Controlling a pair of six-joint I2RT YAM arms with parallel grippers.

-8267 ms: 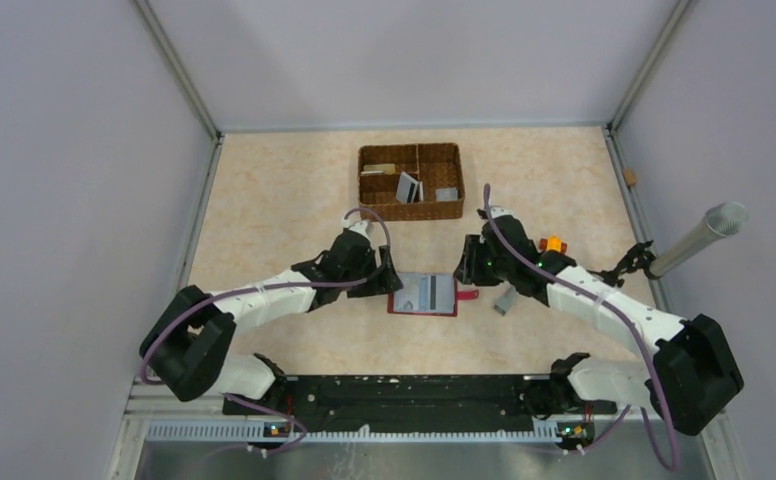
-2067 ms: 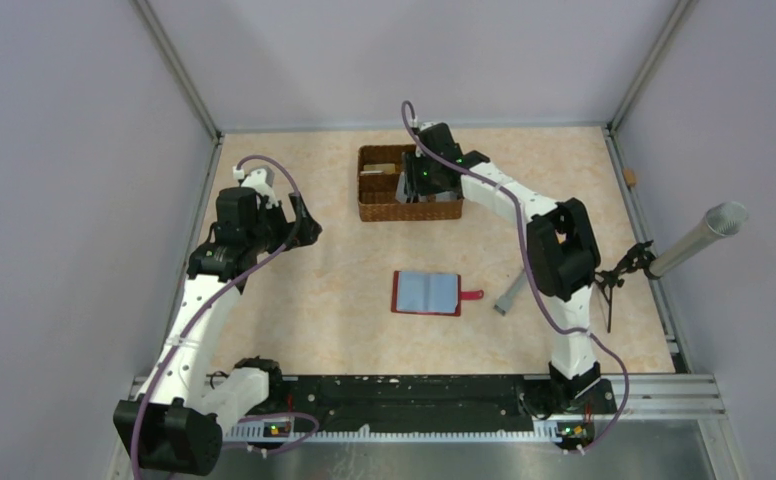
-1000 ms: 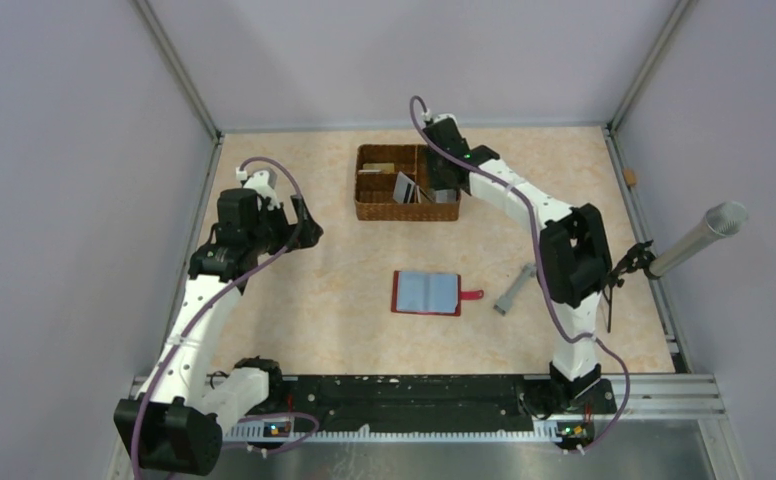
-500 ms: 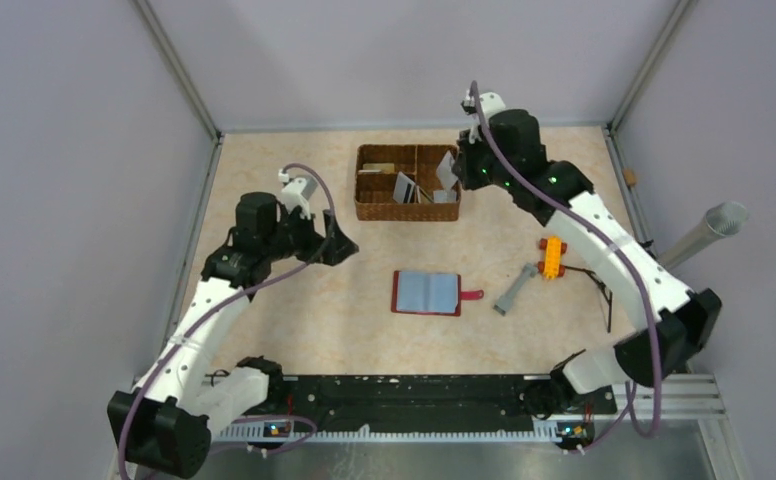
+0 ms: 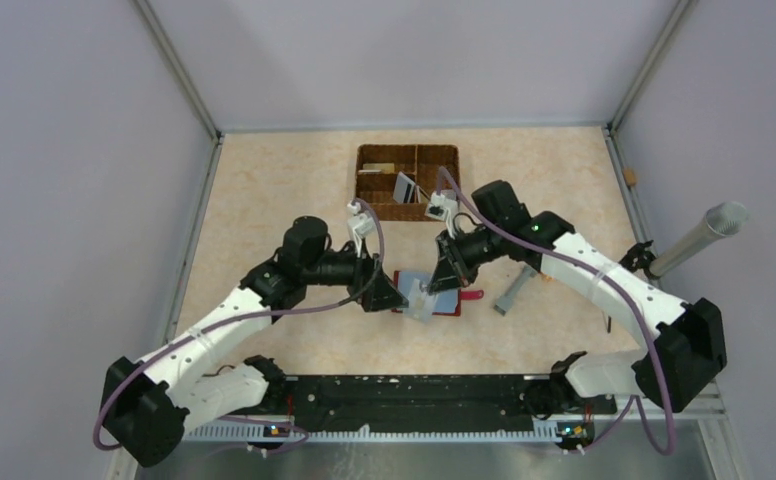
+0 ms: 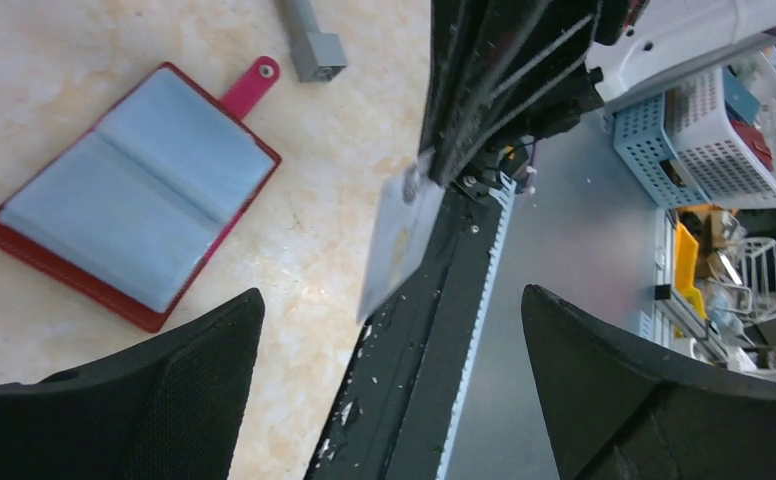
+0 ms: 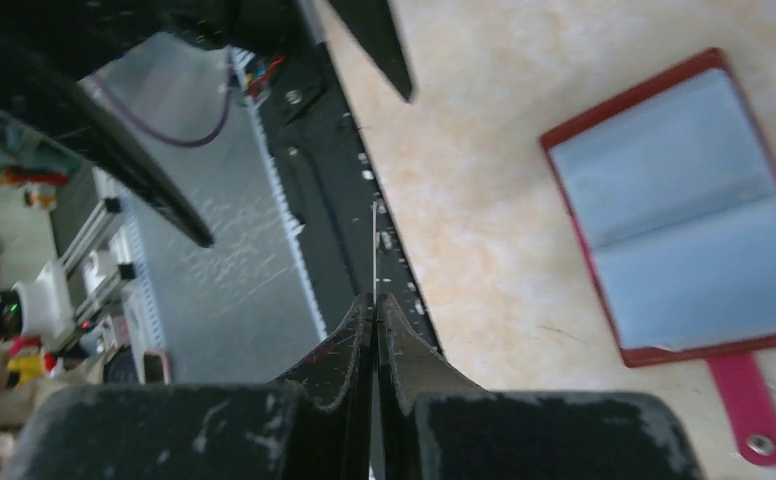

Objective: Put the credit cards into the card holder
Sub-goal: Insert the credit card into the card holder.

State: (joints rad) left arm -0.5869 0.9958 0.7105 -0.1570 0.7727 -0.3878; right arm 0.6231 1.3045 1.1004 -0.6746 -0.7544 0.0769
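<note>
My right gripper should lay the credit card flat on flat pockets, as it hangs on edge point(image 6: 399, 238) above them, while my left gripper steadies the card holder's edge point(image 6: 69, 287).
The dark red card holder point(image 5: 448, 303) lies open on the table, clear pockets up, partly hidden by the arms. It shows fully in the left wrist view point(image 6: 129, 200) and is cut off at the right edge of the right wrist view point(image 7: 694, 210). My right gripper point(image 5: 436, 282) is shut on a grey credit card point(image 5: 420, 301) held on edge above the holder's left part. The card hangs from the right fingers in the left wrist view point(image 6: 399, 235) and is edge-on in the right wrist view point(image 7: 374, 250). My left gripper point(image 5: 389, 293) is open and empty just left of the card. More cards point(image 5: 404, 187) stand in the basket.
The brown divided wicker basket point(image 5: 374, 210) stands behind the holder. A grey bar-shaped tool point(image 5: 516, 288) lies right of the holder's snap tab point(image 5: 470, 295). A metal tube point(image 5: 699, 238) leans at the right wall. The black base rail point(image 5: 404, 390) runs along the near edge.
My right gripper has left the basket with a grey card and come over the card holder. My left arm has swung in from the left to beside the holder.
</note>
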